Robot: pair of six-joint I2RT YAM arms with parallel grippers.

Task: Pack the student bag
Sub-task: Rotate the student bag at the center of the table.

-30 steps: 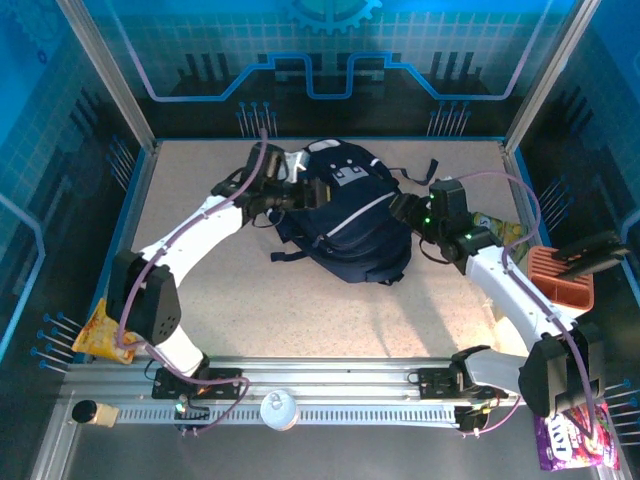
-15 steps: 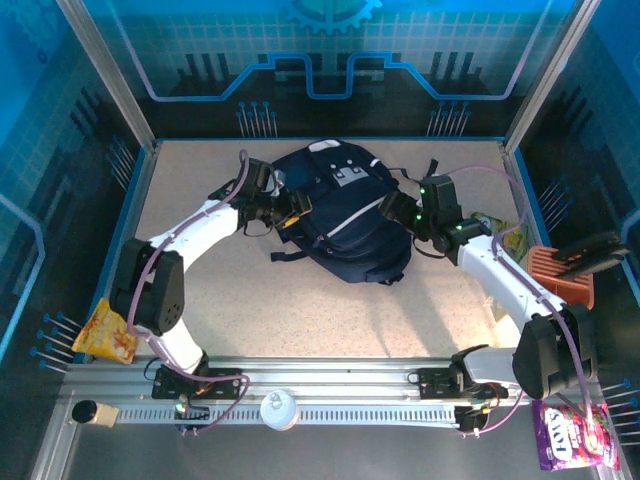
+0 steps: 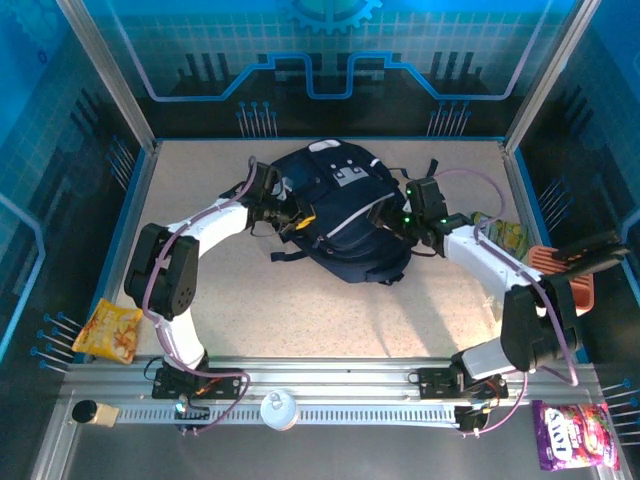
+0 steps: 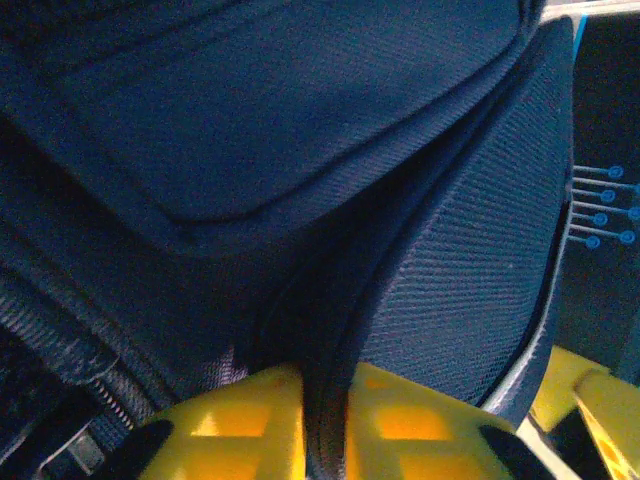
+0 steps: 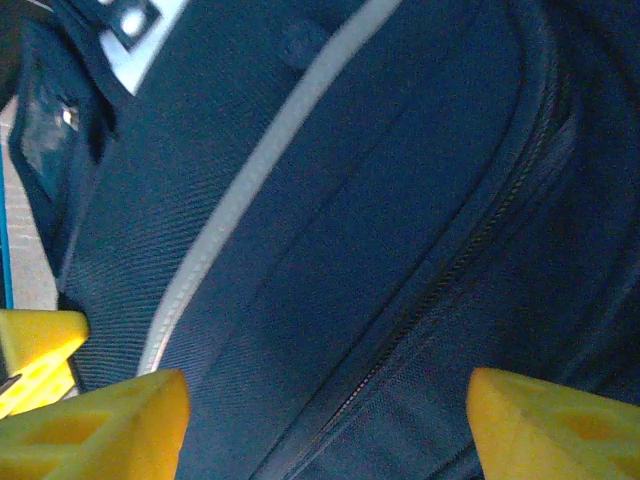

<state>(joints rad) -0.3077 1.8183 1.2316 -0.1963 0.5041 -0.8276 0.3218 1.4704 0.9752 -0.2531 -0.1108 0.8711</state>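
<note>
My right gripper spans a plain part of the zip (image 5: pixel 404 330) while the zip pull (image 3: pixel 318 241) sits near my left gripper, so my right gripper should first take the zip pull.
The student bag (image 3: pixel 345 200), dark navy with thin white stripes and a grey-white patch, lies at the middle back of the table. My left gripper (image 3: pixel 300 216) is at its left side. In the left wrist view the yellow fingers (image 4: pixel 240 425) of the left gripper (image 4: pixel 325 405) are shut on a fold of the bag's navy fabric (image 4: pixel 330 150). My right gripper (image 3: pixel 386 210) is against the bag's right side. The right wrist view has the right gripper (image 5: pixel 325 400) open, its yellow fingers (image 5: pixel 110 425) wide apart over the bag's zip (image 5: pixel 450 270) and white stripe (image 5: pixel 230 210).
A yellow snack bag (image 3: pixel 108 330) lies off the table's left edge. On the right are a green-yellow packet (image 3: pixel 503 235) and an orange-brown object (image 3: pixel 566 280). A purple packet (image 3: pixel 575 433) and a white can (image 3: pixel 280 409) lie by the front rail.
My left gripper has shut on the bag's fabric. The bag's top lies much as it did a second ago. My right gripper has moved left against the bag.
</note>
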